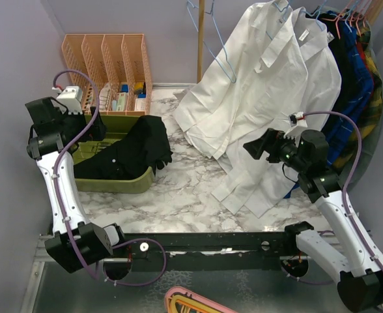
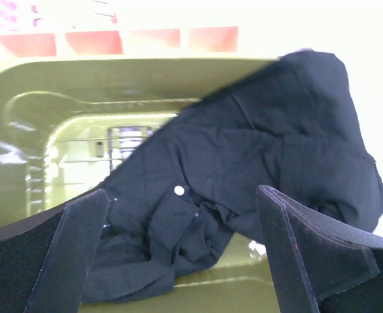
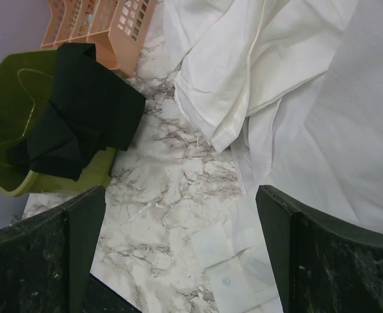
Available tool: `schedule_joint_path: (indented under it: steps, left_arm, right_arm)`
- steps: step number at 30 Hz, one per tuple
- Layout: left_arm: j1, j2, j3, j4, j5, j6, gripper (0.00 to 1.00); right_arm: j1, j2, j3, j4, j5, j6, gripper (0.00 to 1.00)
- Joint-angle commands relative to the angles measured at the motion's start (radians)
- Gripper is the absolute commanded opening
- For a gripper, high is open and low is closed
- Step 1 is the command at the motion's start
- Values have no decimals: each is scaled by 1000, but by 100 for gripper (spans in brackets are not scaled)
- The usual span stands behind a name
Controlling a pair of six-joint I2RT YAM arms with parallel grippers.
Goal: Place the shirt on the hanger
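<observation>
The black shirt bunches in loose folds (image 1: 121, 155) next to its pale button, open to the left gripper's spread fingers, so the robot should keep reaching down until those fingers straddle cloth (image 1: 131, 141).
The black shirt (image 1: 129, 151) lies crumpled in an olive-green bin (image 1: 116, 186) at the left, spilling over its right rim. In the left wrist view the shirt (image 2: 243, 143) covers only part of the bin, with a pale button showing. My left gripper (image 1: 95, 127) is open and empty, hovering just above the shirt at the bin's left side (image 2: 182, 254). The light-blue wire hanger (image 1: 225, 62) hangs empty at the back centre beside a wooden post. My right gripper (image 1: 253, 147) is open and empty over the marble table (image 3: 178, 254), in front of the white shirts. The shirt also shows in the right wrist view (image 3: 81, 111).
White shirts (image 1: 263, 98) hang from the rail at the back right and drape onto the table (image 3: 296, 98). Blue plaid garments (image 1: 354, 85) hang at the far right. A peach slotted rack (image 1: 107, 72) with small items stands behind the bin. Purple walls close in the sides.
</observation>
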Motion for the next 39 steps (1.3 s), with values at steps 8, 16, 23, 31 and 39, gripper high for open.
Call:
schedule_joint_path:
  steps: [8, 16, 23, 31, 39]
  left_arm:
    - [-54, 255, 103, -545, 441, 649, 99]
    - [-72, 338, -43, -239, 355, 613, 99]
    - [-129, 411, -127, 47, 307, 514, 99]
    - [-236, 486, -214, 179, 134, 483, 99]
    - [-279, 493, -342, 329, 50, 446, 98]
  right_arm:
    - [-1, 42, -29, 82, -98, 9, 99]
    - [-1, 22, -76, 135, -131, 40, 99]
    - [-1, 35, -87, 153, -151, 64, 99]
    - [-1, 6, -97, 186, -184, 83, 99]
    - [-1, 1, -98, 189, -179, 81, 99]
